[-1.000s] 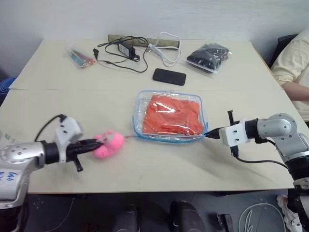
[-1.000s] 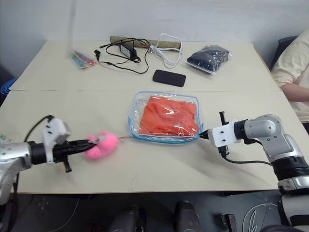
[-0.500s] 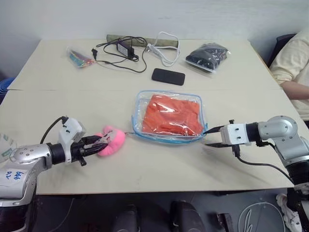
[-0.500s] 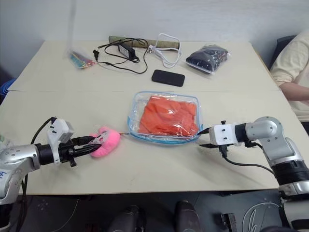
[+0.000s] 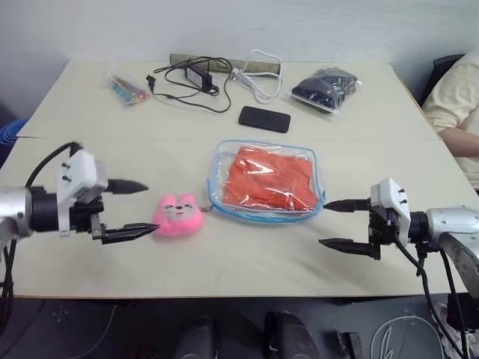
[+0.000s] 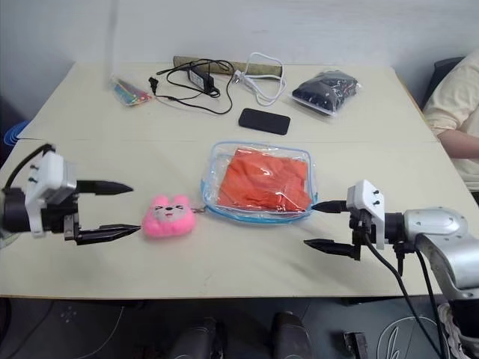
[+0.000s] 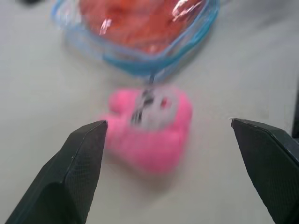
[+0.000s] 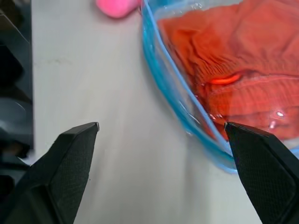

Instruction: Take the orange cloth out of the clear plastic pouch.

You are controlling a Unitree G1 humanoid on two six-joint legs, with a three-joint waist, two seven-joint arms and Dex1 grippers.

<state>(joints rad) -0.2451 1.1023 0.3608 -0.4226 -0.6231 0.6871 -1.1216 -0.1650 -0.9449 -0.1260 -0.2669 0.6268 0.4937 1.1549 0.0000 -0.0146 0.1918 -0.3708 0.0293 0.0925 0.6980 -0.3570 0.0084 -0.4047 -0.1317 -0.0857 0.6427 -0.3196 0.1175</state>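
I expect the pouch's blue zipper edge (image 5: 258,218) to lift into an opening when I raise it, because the pink plush toy's chain (image 5: 206,209) is at the pouch's corner.
The clear plastic pouch (image 5: 219,169) with light blue trim lies flat at the table's middle. The orange cloth (image 5: 269,176) is folded inside it. A pink plush toy (image 5: 178,215) lies face up at the pouch's left corner, joined to it by a short chain. My left gripper (image 5: 150,208) hovers open just left of the toy, with nothing between its fingers. My right gripper (image 5: 323,223) is open and empty too, its upper fingertip close to the pouch's right corner. The right wrist view shows the pouch's blue trim (image 8: 168,79) and the cloth (image 8: 233,70) between the open fingers.
A black phone (image 5: 263,119) lies behind the pouch. Further back are a clear bag of black items (image 5: 325,87), a black charger with cable (image 5: 191,75), a white cable (image 5: 258,75) and a small colourful packet (image 5: 126,88). A person's sleeve (image 5: 456,97) shows at the right edge.
Both grippers have opened. The left let go of the pink toy and rose away from it. The right rolled and drew back from the pouch's right corner.
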